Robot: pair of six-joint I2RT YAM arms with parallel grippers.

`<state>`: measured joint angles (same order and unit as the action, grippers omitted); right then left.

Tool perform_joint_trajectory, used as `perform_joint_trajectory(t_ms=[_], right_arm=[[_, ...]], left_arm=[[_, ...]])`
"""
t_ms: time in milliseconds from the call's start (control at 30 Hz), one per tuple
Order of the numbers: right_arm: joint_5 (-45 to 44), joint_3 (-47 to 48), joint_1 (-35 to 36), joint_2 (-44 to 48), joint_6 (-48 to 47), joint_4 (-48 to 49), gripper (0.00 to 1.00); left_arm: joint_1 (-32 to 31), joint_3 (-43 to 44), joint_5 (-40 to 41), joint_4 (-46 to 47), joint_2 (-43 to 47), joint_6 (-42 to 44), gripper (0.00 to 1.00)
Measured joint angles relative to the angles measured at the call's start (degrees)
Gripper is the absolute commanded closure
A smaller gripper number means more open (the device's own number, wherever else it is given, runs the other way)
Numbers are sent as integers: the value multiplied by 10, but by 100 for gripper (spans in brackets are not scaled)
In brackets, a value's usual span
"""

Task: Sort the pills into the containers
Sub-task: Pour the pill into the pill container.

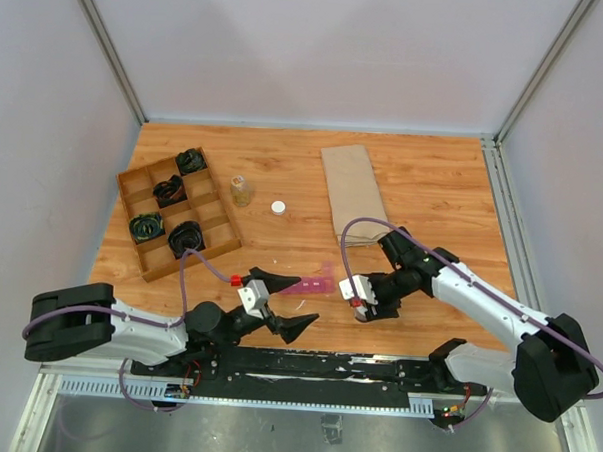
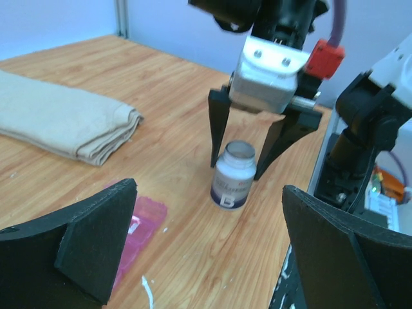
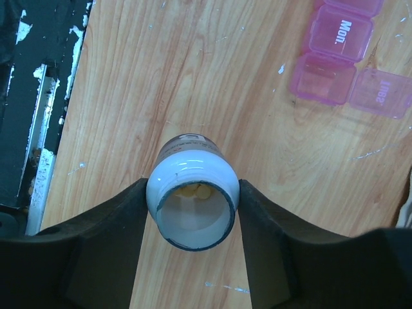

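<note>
My right gripper is holding the pill bottle's neck [image 2: 239,158] from above, over the bottle's opening. I should raise the bottle and let my left gripper take its lower body [image 2: 229,190].
A white pill bottle [image 3: 192,206] stands uncapped on the wooden table, with pale yellow pills [image 3: 193,190] at its bottom. My right gripper [image 3: 193,199] comes down over it, and both black fingers press against its neck. In the left wrist view the bottle [image 2: 233,183] rests on the table between those fingers. The pink containers [image 3: 341,58] lie to its left as a translucent strip [image 1: 314,285], one lid flipped open. My left gripper [image 1: 286,300] hovers well above the table beside the strip [image 2: 138,225], wide open and holding nothing.
A brown divided tray [image 1: 133,184] with black items sits at the far left. A small clear bottle [image 1: 242,190] and the white pill bottle's cap [image 1: 278,207] stand mid-table. A folded beige cloth [image 1: 351,188] lies behind the right arm. The black base rail [image 1: 305,364] runs along the near edge.
</note>
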<state>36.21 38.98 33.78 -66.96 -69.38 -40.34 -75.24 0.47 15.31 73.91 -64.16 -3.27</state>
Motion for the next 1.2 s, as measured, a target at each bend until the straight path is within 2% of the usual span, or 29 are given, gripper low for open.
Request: perform_joint_trajectory(t_ms=[133, 233, 467, 667, 900, 1200], right_arm=[[-2, 9, 0, -1, 10, -5, 64], [2, 24, 0, 0, 16, -14, 71], [52, 89, -11, 26, 64, -49, 77], [158, 152, -57, 69, 134, -58, 81], [271, 163, -110, 80, 274, -6, 83], [317, 127, -111, 67, 428, 100, 83]], left_arm=[[0, 0, -9, 31, 21, -2, 1], [0, 0, -27, 40, 42, 5, 1], [0, 0, -98, 64, 45, 92, 1], [0, 4, -124, 73, 8, 190, 1], [0, 43, -86, 137, -108, 239, 1], [-1, 135, -32, 138, -229, 251, 4]])
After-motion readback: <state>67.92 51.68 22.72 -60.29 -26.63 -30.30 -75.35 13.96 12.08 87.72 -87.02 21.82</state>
